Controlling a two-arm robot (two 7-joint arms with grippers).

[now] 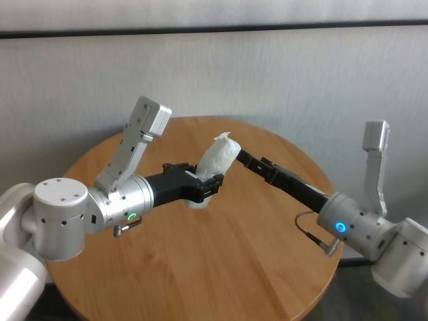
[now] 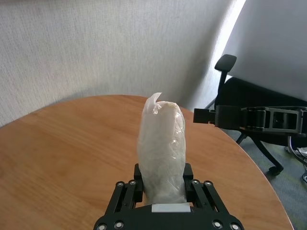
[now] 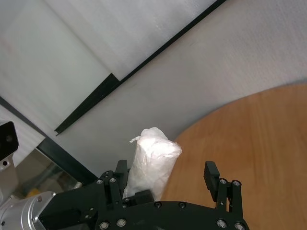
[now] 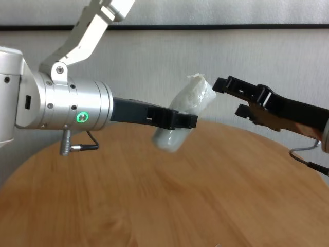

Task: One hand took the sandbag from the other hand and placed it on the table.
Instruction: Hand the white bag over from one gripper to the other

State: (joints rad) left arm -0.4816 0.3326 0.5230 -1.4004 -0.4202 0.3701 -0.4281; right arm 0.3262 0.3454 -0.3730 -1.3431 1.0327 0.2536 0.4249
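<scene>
I expect the sandbag (image 4: 191,100) to stay straight instead of sagging when I carry it, because its lower end (image 4: 169,139) sticks out straight past my left gripper.
The white sandbag (image 1: 217,164) hangs tilted above the round wooden table (image 1: 234,267), its pinched end up. My left gripper (image 1: 210,187), the one with the green light, is shut on the sandbag's lower half (image 2: 160,148). In the chest view the left gripper (image 4: 182,121) holds the sandbag (image 4: 187,110) clear of the table top. My right gripper (image 4: 230,98), with the blue light, stands open just beside the sandbag's upper end, a small gap between them. In the right wrist view the sandbag (image 3: 151,163) shows beyond the right gripper (image 3: 165,167), close to one finger.
A grey wall stands close behind the table's far edge. A black office chair (image 2: 249,96) sits on the floor beyond the table's rim on the right arm's side. Bare wood (image 4: 154,206) lies below both arms.
</scene>
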